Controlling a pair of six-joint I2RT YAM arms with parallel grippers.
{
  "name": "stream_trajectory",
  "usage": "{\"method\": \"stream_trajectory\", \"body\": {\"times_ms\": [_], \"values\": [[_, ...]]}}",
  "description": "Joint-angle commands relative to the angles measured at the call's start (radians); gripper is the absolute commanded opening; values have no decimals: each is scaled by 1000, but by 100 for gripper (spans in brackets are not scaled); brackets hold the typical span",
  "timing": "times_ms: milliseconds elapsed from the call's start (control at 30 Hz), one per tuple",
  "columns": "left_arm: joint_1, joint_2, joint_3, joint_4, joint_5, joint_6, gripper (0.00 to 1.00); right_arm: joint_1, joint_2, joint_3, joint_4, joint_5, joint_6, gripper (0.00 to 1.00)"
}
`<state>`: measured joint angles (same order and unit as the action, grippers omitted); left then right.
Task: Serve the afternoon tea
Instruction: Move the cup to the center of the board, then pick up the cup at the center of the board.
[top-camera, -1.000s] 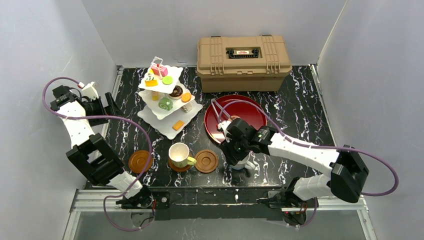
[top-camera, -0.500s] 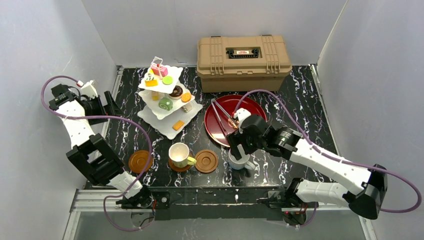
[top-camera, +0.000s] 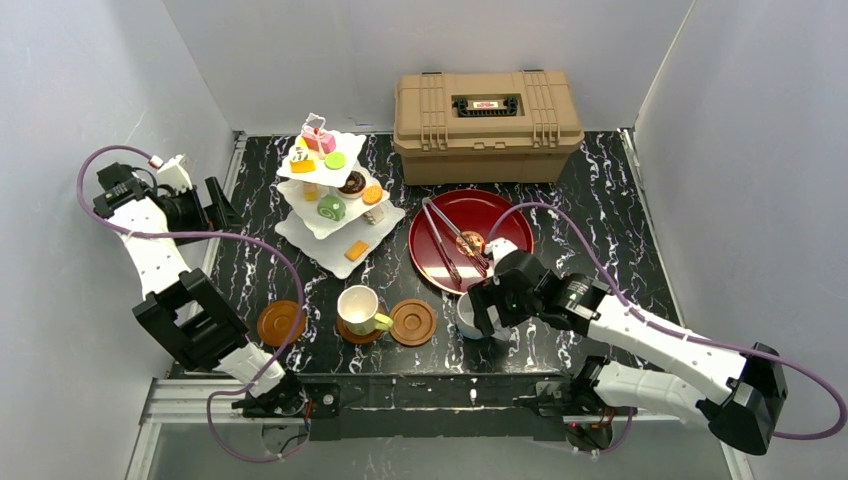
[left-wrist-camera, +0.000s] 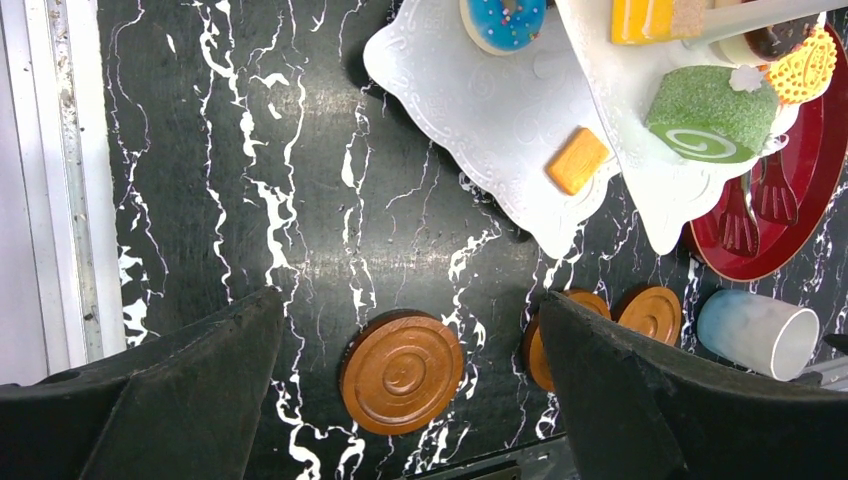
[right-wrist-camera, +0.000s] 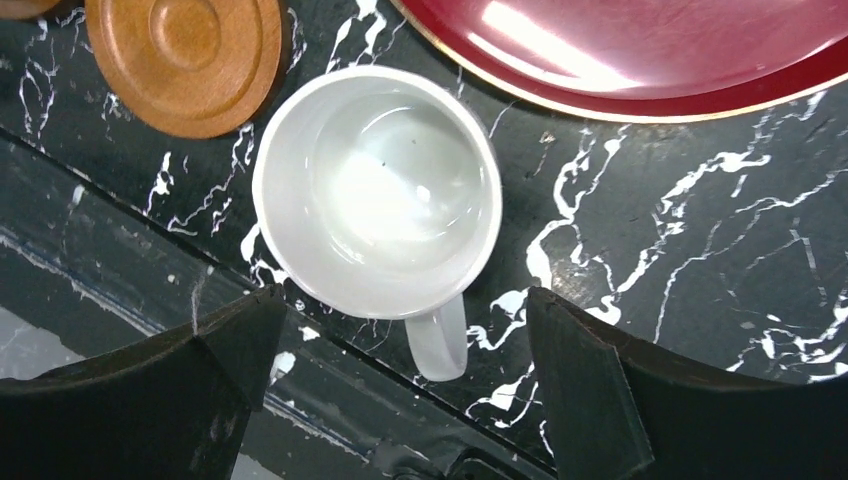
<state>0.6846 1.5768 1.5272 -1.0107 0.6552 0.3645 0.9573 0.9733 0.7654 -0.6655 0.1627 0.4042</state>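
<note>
The white mug is standing next to the empty brown coaster, so the robot's right gripper should grasp the mug's handle, raise the mug and place it on the coaster.
The white mug stands upright on the table, just right of a bare brown coaster, with its handle toward the near edge. My right gripper hovers open above it and touches nothing; it also shows from above, covering part of the mug. The cream-yellow mug sits on a middle coaster. A third coaster lies bare below my open left gripper, which hangs high at the left. The white three-tier stand holds pastries, among them a blue donut and a green roll.
A dark red round tray with metal tongs lies behind the white mug. A tan plastic case stands at the back. Grey walls close in both sides, and the metal rail runs along the near edge.
My right gripper has opened, let go of the white mug and drawn back to the right, uncovering the tongs on the tray. The left arm has barely shifted.
</note>
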Motion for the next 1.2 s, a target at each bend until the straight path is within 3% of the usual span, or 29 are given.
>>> {"method": "stream_trajectory", "body": {"times_ms": [0,367,633,767,933,1167], "values": [[4,-9,34,-40,21,7,98,-4,-5,-35,89,-106,1,98],[5,5,66,-54,17,2,98,-2,8,-81,163,-264,41,98],[4,1,61,-54,17,-2,98,34,41,-78,130,-175,40,96],[4,1,60,-54,10,-1,98,53,55,-61,111,-51,28,82],[5,3,69,-55,-1,1,98,64,71,-63,129,1,14,53],[4,7,67,-54,-3,2,98,118,123,-58,134,65,9,40]]}}
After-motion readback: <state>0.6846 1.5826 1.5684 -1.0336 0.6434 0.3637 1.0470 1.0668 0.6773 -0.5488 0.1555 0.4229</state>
